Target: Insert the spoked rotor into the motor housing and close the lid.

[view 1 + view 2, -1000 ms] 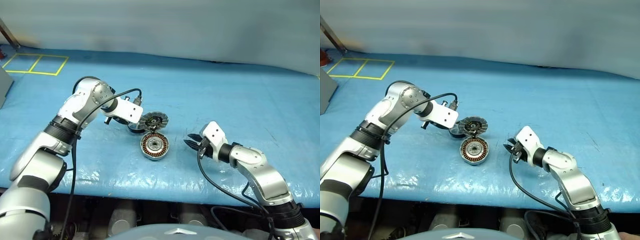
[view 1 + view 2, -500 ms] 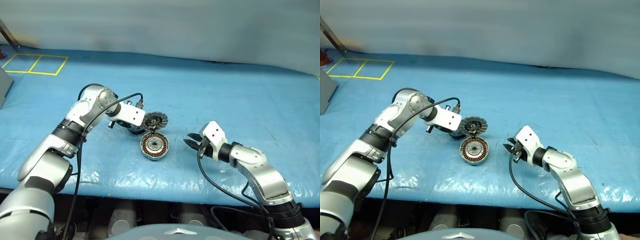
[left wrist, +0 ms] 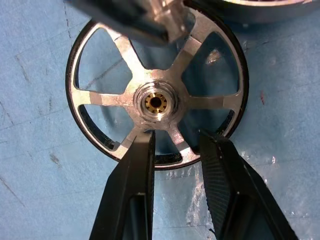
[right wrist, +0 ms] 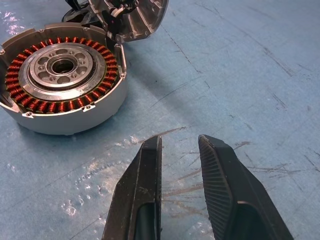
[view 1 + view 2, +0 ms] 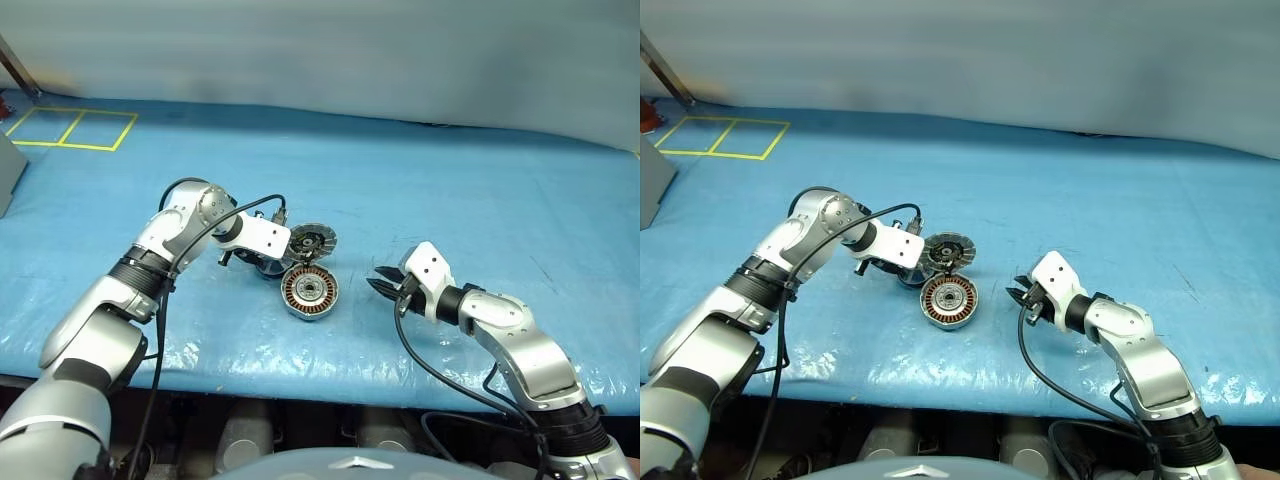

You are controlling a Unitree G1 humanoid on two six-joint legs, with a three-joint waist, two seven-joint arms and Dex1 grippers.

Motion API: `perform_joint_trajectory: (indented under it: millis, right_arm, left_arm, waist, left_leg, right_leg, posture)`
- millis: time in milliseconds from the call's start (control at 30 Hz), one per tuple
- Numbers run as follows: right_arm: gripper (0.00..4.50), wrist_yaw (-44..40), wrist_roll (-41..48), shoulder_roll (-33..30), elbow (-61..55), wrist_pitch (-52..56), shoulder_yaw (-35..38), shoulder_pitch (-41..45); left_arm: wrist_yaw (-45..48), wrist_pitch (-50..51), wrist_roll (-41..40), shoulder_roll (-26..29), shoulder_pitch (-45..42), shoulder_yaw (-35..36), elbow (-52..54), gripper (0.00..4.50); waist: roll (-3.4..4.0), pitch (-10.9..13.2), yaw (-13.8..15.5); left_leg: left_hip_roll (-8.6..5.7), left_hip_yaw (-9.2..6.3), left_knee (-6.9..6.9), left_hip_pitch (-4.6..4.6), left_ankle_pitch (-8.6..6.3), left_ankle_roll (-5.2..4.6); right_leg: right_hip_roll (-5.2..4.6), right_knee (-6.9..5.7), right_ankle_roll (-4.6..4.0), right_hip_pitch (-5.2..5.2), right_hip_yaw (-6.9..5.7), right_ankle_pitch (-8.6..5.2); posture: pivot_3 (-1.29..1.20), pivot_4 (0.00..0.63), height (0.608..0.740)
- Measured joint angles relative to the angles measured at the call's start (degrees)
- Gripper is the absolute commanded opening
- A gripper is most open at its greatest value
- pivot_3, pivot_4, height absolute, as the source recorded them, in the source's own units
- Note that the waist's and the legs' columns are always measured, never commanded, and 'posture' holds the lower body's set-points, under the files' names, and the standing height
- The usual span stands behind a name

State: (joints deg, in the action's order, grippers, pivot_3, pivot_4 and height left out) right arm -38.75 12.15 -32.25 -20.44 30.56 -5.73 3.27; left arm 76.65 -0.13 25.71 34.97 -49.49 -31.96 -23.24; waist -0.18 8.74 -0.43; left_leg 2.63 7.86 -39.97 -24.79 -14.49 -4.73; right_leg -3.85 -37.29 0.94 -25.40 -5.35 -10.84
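Observation:
The spoked rotor is lying with its spokes up over its deep black rim. So the rotor's rim will go around the copper windings when I lower the rotor.
The spoked rotor, a black ring with silver spokes, lies flat on the blue mat. My left gripper points down at it, open, with one spoke and the near rim between its fingertips. In the eye views my left gripper covers most of the rotor. Just to its right sits the motor housing, its copper windings facing up. The grey slotted lid stands tilted up behind the housing's back edge. My right gripper rests low to the right of the housing, open with nothing between its fingers.
The blue mat covers the table, whose front edge runs close below both arms. Yellow tape squares mark the far left corner, with a grey box at the left edge. Black cables hang from both wrists.
My left gripper has come down closer over the rotor, with the arm's elbow drawn in. The right arm, housing and lid have not moved.

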Motion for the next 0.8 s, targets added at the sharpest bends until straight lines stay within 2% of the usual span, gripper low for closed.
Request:
perform_joint_trajectory:
  millis: [100,167,200,500,800]
  right_arm:
    - [1.20,0.00,0.01,0.00,-0.01,-0.02,0.00,0.02]
    - [1.20,0.01,0.00,0.00,0.00,-0.02,0.00,0.02]
    - [1.20,0.01,0.01,0.03,-0.01,-0.03,0.00,0.02]
    - [1.20,0.14,0.00,0.46,0.00,-0.23,0.01,0.03]
    - [1.20,0.50,-0.01,0.70,0.00,-0.28,0.03,0.02]
  left_arm:
    - [-0.82,-0.36,0.15,-0.37,0.16,0.01,-1.22,0.79]
    - [-1.71,-0.36,0.19,-0.76,0.43,0.04,-1.91,0.09]
    - [-1.88,-0.41,0.19,-0.77,0.44,0.10,-2.15,0.01]
    - [-2.84,-1.58,0.32,-0.26,0.85,0.09,-2.41,0.01]
    - [-2.36,-2.91,-1.22,3.20,2.46,1.06,-0.48,0.01]
  waist:
    - [-0.01,-0.02,0.01]
    - [-0.01,-0.02,-0.01]
    - [-0.01,-0.02,-0.01]
    - [-0.01,-0.02,-0.03]
    - [-0.01,-0.02,-0.28]
  left_leg:
    - [0.00,0.00,0.00,0.07,-0.05,-0.09]
    - [0.00,0.00,-0.02,0.07,-0.05,-0.09]
    - [0.00,0.00,-0.02,0.08,-0.05,-0.09]
    - [-0.01,0.00,-0.15,0.13,-0.02,-0.04]
    - [0.02,-0.01,-0.14,0.09,0.00,-0.01]
  right_leg:
    - [-0.01,-0.03,0.00,0.04,0.00,0.00]
    - [-0.02,-0.08,-0.01,0.03,0.01,0.00]
    - [-0.03,-0.10,-0.02,0.02,0.01,-0.01]
    - [-0.11,-0.47,-0.14,-0.06,0.00,-0.08]
    - [-0.10,-0.52,-0.22,-0.16,-0.01,-0.13]
  posture:
    - [0.00,0.150,0.740]
    - [0.00,0.150,0.740]
    - [0.00,0.150,0.740]
    - [0.00,0.150,0.740]
    - [0.00,0.150,0.740]
